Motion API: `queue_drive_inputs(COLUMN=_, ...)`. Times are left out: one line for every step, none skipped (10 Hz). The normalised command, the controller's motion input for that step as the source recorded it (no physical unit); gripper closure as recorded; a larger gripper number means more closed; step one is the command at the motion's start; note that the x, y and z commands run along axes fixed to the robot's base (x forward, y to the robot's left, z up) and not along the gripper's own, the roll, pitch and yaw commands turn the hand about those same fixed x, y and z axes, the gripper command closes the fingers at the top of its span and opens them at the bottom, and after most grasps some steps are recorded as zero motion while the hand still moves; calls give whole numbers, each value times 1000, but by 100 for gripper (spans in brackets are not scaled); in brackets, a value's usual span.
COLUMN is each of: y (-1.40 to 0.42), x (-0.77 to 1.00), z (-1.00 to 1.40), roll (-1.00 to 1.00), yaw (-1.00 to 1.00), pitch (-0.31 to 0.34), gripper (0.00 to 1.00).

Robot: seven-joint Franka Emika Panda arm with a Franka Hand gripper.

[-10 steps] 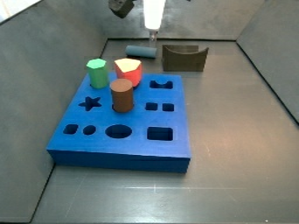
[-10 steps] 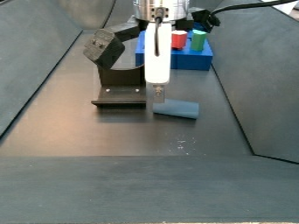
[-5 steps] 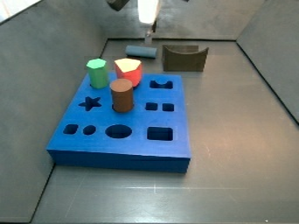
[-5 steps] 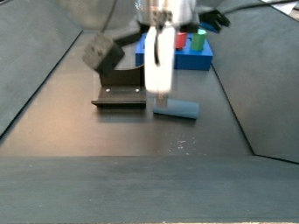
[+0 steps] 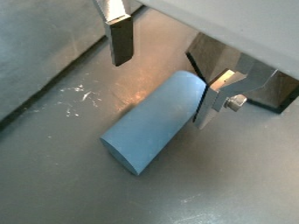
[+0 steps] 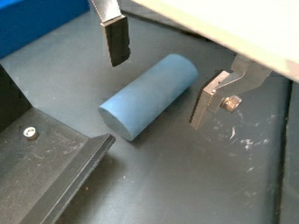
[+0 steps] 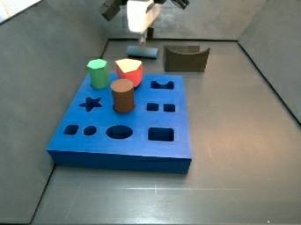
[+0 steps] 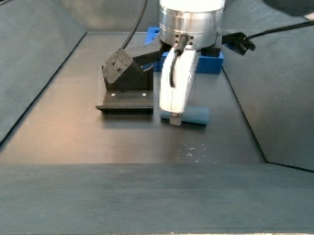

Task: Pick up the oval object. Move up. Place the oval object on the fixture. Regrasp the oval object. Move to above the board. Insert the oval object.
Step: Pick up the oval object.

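Note:
The fixture's flared sides (image 7: 186,58) go up around a lower middle. The oval object (image 7: 143,52) will stay cradled on its side when I put it there.
The oval object (image 5: 149,124) is a smooth pale grey-blue peg lying on its side on the grey floor; it also shows in the other wrist view (image 6: 145,96). My gripper (image 5: 163,74) is open and low over it, one finger (image 5: 121,39) on each side of the peg's far end, neither touching it. In both side views the gripper (image 7: 141,41) (image 8: 173,116) hangs right at the peg (image 7: 143,54) (image 8: 196,116). The fixture (image 7: 186,58) (image 8: 124,90) stands just beside it. The blue board (image 7: 123,123) lies nearer the front.
In the board stand a green hexagonal peg (image 7: 98,74), a red and cream peg (image 7: 129,70) and a brown cylinder (image 7: 122,97). Sloping grey walls (image 7: 70,35) close in the floor. The fixture's base plate (image 6: 47,162) lies close beside the peg.
The gripper has come lower over the oval object and its hand has turned. The peg, fixture and board have not moved.

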Motion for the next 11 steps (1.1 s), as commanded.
queue_drive_inputs(y=0, x=0, z=-454, roll=-71, yaw=-126, pitch=-371, gripper=0)
queue_drive_inputs(y=-6, x=237, z=-586, roll=-107, yaw=-123, pitch=-311, gripper=0)
queue_drive_inputs(y=-40, x=254, z=-603, roll=-116, yaw=-126, pitch=-300, gripper=0)
queue_drive_inputs(y=0, x=80, z=-534, roll=-176, yaw=-100, pitch=-276, gripper=0)
queue_drive_inputs(y=0, x=40, z=-249, roll=-147, yaw=-6, pitch=-113, gripper=0)
queue_drive_inputs(y=20, x=0, z=-166, roll=-29, yaw=-37, pitch=-46, gripper=0)
queue_drive_inputs(y=6, x=69, z=-111, roll=-16, yaw=-20, pitch=-20, gripper=0)
queue_drive_inputs(y=9, x=0, z=0, roll=-7, yaw=-6, pitch=0, gripper=0)
queue_drive_inputs(y=0, x=0, z=0, roll=0, yaw=0, pitch=0, gripper=100)
queue_drive_inputs(y=0, x=0, z=0, roll=0, yaw=0, pitch=0, gripper=100)
queue_drive_inputs(y=0, x=0, z=0, roll=0, yaw=0, pitch=0, gripper=100)
